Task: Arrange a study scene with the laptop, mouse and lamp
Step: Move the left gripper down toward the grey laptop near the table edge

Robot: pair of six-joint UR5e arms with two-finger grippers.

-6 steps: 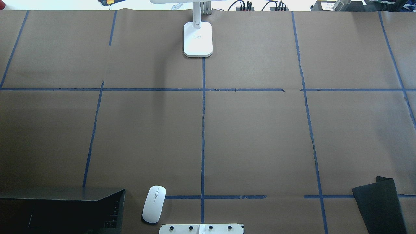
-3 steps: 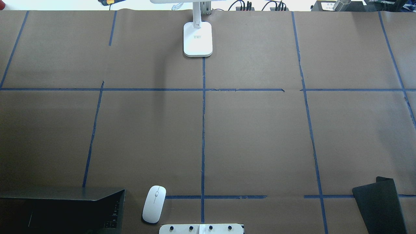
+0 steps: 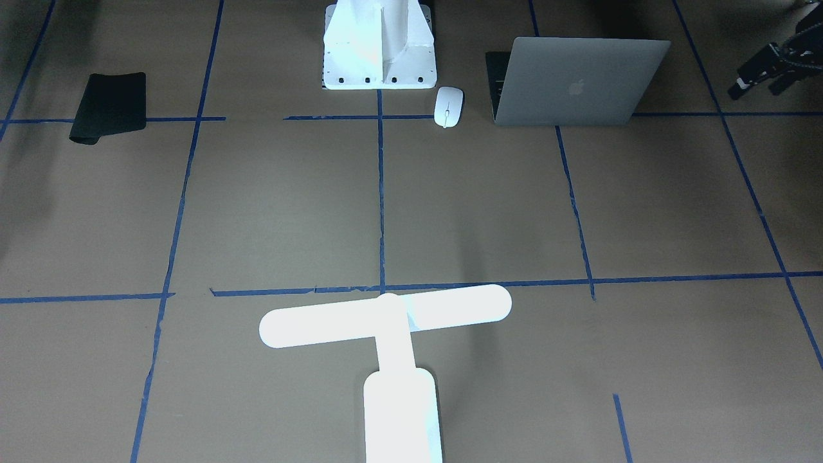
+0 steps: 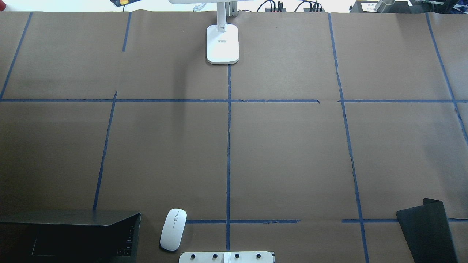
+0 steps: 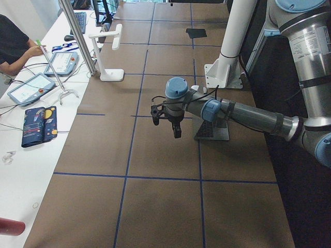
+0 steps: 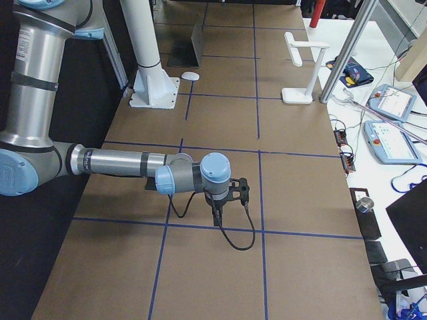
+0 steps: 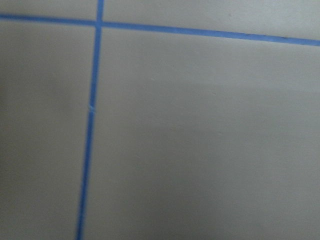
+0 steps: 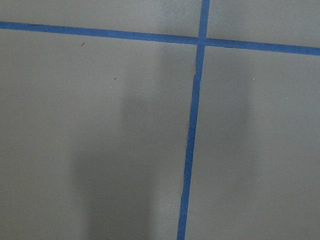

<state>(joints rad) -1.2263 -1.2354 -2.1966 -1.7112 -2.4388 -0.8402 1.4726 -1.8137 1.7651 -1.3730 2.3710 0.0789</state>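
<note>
I expect the laptop's base to follow and the lid to stay open when I pull its top edge (image 3: 591,39), because it stands up unaided from the dark keyboard (image 3: 498,74).
The silver laptop (image 3: 578,80) stands open beside the robot's pedestal, its lid's logo facing the front camera; the overhead view shows its dark keyboard (image 4: 73,237). Just beside it lies the white mouse (image 3: 448,106) (image 4: 173,229). The white T-shaped lamp (image 3: 386,315) (image 4: 222,44) stands at the far middle edge of the table. My left gripper (image 3: 757,87) (image 5: 165,124) hovers open and empty over bare paper beyond the laptop's side. My right gripper (image 6: 230,198) hangs low over the table's other end; it is wide open. Both wrist views show only brown paper and blue tape.
A black mat (image 3: 109,106) (image 4: 426,230) lies near the robot on its right side. The white bolted pedestal (image 3: 379,45) stands at the near middle edge. Blue tape lines grid the brown paper. A person and tablets (image 5: 36,85) are at an adjoining white table.
</note>
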